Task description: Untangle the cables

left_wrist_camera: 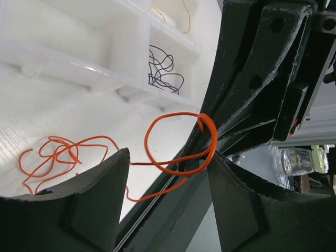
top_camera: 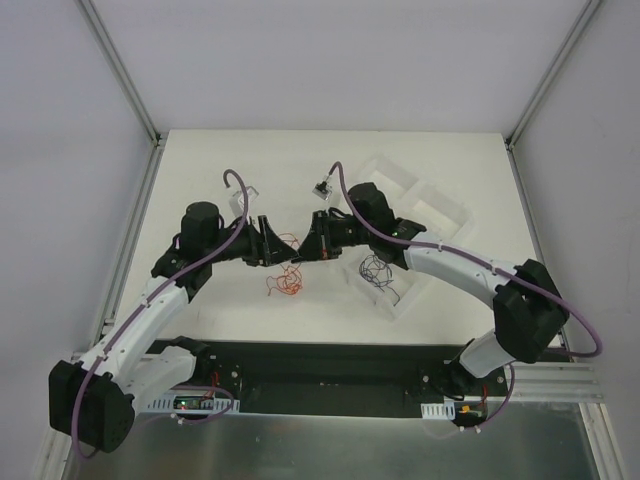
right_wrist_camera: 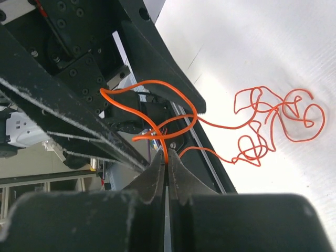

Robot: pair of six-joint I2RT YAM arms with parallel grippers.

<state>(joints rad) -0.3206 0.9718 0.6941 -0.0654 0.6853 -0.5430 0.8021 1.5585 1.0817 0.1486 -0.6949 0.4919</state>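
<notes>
Next, I move my left gripper back and take the wire's hanging strand lower down with it, because the orange wire's loop crosses itself next to my right gripper's closed fingers.
A thin orange wire runs between my two grippers at the table's middle. My right gripper is shut on one strand of it, and a loop rises from the closed jaws. My left gripper is open, its jaws apart, with the wire loop hanging between them, held by my right gripper. In the top view the left gripper faces the right gripper, tips nearly meeting. The rest of the orange wire lies curled on the table below them. Dark blue-black wires lie in a tray compartment.
A clear plastic compartment tray stands right of centre under the right arm. In the left wrist view a tan wire lies in a compartment beside the dark wires. Behind the grippers are their wrist cameras.
</notes>
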